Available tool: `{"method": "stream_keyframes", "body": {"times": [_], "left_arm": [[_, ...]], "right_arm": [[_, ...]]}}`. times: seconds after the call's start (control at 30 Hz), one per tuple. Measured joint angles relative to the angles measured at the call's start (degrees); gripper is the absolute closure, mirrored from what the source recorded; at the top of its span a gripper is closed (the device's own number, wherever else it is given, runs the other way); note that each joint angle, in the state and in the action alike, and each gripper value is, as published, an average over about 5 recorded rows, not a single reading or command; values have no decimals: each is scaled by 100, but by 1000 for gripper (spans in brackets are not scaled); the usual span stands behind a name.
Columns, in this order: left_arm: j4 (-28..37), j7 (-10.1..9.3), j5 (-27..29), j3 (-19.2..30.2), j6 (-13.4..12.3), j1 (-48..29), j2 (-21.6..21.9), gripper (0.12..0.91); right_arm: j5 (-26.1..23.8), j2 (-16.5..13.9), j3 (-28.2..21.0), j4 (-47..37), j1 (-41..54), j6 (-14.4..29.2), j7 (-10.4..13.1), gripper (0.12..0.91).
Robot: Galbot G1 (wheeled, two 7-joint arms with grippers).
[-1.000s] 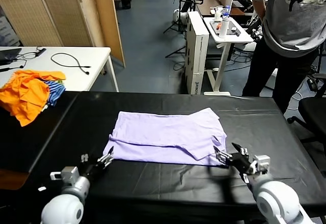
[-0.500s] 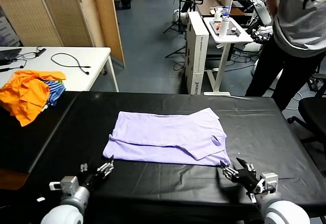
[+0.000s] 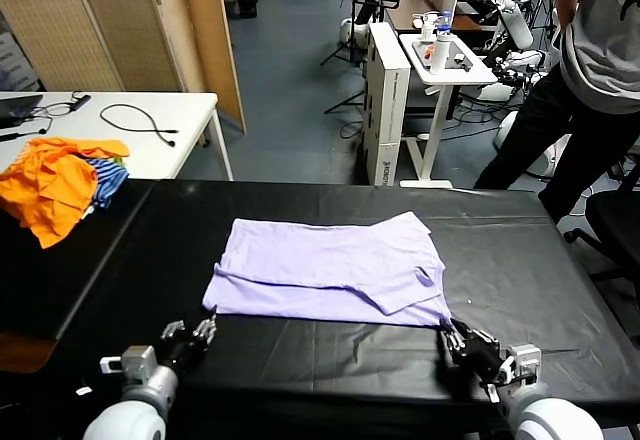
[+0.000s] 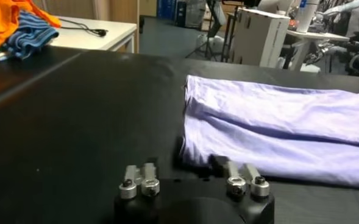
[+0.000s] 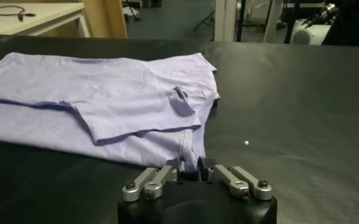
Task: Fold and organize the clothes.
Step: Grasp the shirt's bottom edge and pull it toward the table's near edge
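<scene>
The t-shirt's far edge (image 3: 400, 219) bends to a peak, so my left gripper and my right gripper should take the t-shirt's far corners (image 3: 238, 225) and pull that edge straight.
The clothes, one pale lavender t-shirt (image 3: 330, 265), lie folded into a wide band in the middle of the black table (image 3: 520, 250). My right gripper (image 3: 452, 335) is at its near right corner, shut on the collar of the t-shirt (image 5: 106, 103). In the right wrist view the cloth is pinched between the right gripper (image 5: 191, 165) pads. My left gripper (image 3: 203, 328) is at the near left corner. In the left wrist view the left gripper (image 4: 188, 167) stands open, with the corner of the t-shirt (image 4: 277, 128) lying between its fingers.
A heap of orange and blue-striped garments (image 3: 55, 185) lies at the table's far left, beside a white side table (image 3: 150, 130) with cables. A person (image 3: 600, 60) stands beyond the far right corner, by a white cart (image 3: 440, 60).
Both grippers drew back toward the near edge, off the shirt and onto its near corners. The right one shut on the right corner. The person moved right.
</scene>
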Motion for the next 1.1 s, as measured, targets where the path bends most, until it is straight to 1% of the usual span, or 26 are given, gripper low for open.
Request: {"method": "stream_keyframes", "body": {"times": [0.03, 0.07, 0.17, 0.3, 0.47, 0.7, 0.77, 0.8, 0.87, 0.97, 1.0, 1.03, 1.1], "left_arm": [[4, -2, -9, 2, 1, 0, 2, 804], [0, -7, -14, 4, 4, 8, 4, 841], [-85, -81, -39, -11, 54, 89, 48, 888], [-350, -213, -88, -105, 152, 341, 212, 885], [-684, -266, -59, -294, 156, 781, 345, 885], [-941, -265, 79, -433, 101, 1339, 251, 885], [-1012, -269, 131, -434, 112, 1462, 188, 885], [-1045, -277, 160, -436, 123, 1517, 154, 885], [-1108, -301, 214, -445, 157, 1614, 89, 885], [-1208, -344, 251, -488, 227, 1746, 2, 872], [-1245, -358, 256, -508, 254, 1787, -26, 849], [-1287, -373, 264, -530, 285, 1830, -56, 825], [-1375, -395, 301, -570, 344, 1911, -118, 726]], "right_arm": [[2, -23, 18, 43, -32, -37, 5, 876], [3, -48, 39, 92, -68, -70, 8, 884], [1, -106, 87, 251, -189, -158, 33, 886], [-41, -125, 109, 466, -379, -228, 52, 886], [-177, -126, 62, 706, -638, -256, 18, 886], [-205, -128, -5, 873, -841, -351, 70, 884], [-195, -131, 32, 947, -902, -427, 85, 854], [-191, -132, 57, 991, -939, -465, 95, 820], [-180, -128, 120, 1102, -1026, -549, 126, 716], [-144, -102, 236, 1318, -1192, -660, 160, 527], [-117, -90, 277, 1394, -1238, -683, 161, 470], [-71, -81, 320, 1466, -1272, -698, 158, 394], [87, -75, 419, 1574, -1278, -697, 153, 284]]}}
